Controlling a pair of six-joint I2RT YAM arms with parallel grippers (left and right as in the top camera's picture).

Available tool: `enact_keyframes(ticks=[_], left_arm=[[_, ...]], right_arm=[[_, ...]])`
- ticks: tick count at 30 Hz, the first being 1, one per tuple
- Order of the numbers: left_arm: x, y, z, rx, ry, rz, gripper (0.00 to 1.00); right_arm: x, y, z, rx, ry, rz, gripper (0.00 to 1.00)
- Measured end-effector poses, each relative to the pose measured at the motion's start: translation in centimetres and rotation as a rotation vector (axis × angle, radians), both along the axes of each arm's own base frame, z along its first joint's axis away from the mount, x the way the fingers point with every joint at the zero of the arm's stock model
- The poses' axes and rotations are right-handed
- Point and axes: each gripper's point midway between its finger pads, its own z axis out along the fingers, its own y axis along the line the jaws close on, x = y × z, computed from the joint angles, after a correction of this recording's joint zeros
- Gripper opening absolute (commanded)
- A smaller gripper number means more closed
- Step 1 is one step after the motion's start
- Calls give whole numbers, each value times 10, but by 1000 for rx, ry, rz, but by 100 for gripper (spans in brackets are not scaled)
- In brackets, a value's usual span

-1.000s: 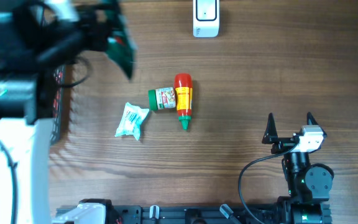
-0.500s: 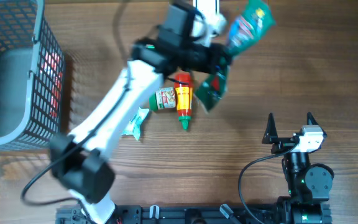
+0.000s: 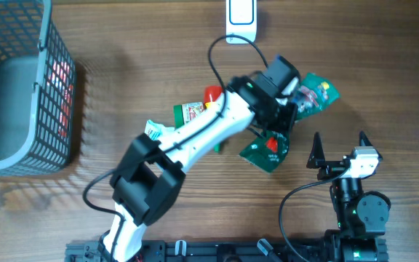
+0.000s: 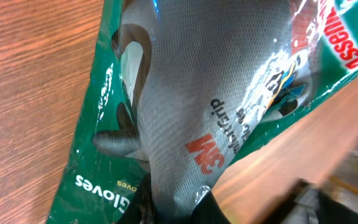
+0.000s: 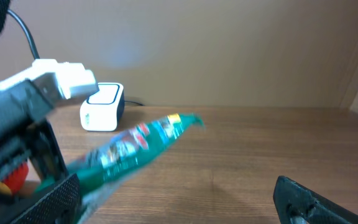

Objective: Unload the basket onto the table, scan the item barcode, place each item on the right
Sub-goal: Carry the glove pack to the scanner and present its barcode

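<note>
My left gripper should keep moving the green glove pack (image 3: pixel 268 151) down, as it hangs print side up over open wood (image 3: pixel 231 159) next to the red sauce bottle, and let go of it there.
My left gripper (image 3: pixel 281 115) is shut on a green pack of grey gloves (image 3: pixel 316 92), held over the table right of centre; the pack's lower end (image 3: pixel 266 151) hangs below the wrist. In the left wrist view the glove pack (image 4: pixel 216 93) fills the frame, and my left gripper (image 4: pixel 176 208) pinches it by the middle. The white barcode scanner (image 3: pixel 241 19) stands at the far edge, apart from the pack. My right gripper (image 3: pixel 338 149) stands open near the front right, empty. In its own view, the right gripper (image 5: pixel 179 205) faces the blurred pack (image 5: pixel 129 146) and the scanner (image 5: pixel 102 107).
A grey wire basket (image 3: pixel 13 80) stands at the far left. A red sauce bottle (image 3: pixel 212 94), a green-lidded jar (image 3: pixel 188 113) and a white packet (image 3: pixel 153 129) lie mid-table, partly under the left arm.
The left arm has swung the glove pack from over the table, right of the basket, across to the right of centre and lower. The right arm has stayed still.
</note>
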Motion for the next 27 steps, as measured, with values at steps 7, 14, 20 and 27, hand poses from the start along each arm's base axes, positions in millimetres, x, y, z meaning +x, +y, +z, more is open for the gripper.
enact_keyframes(ticks=[7,14,20,27], left_arm=[[-3,0,-7,93,-91,12,4],[-9,17,-16,178,-86,-20,4],[-10,19,-17,192,-98,-48,56],[-12,19,-17,188,-89,-56,100]], right_arm=[[0,0,0,0,0,0,100],[0,0,0,0,0,0,100],[0,0,0,0,0,0,100],[0,0,0,0,0,0,100]])
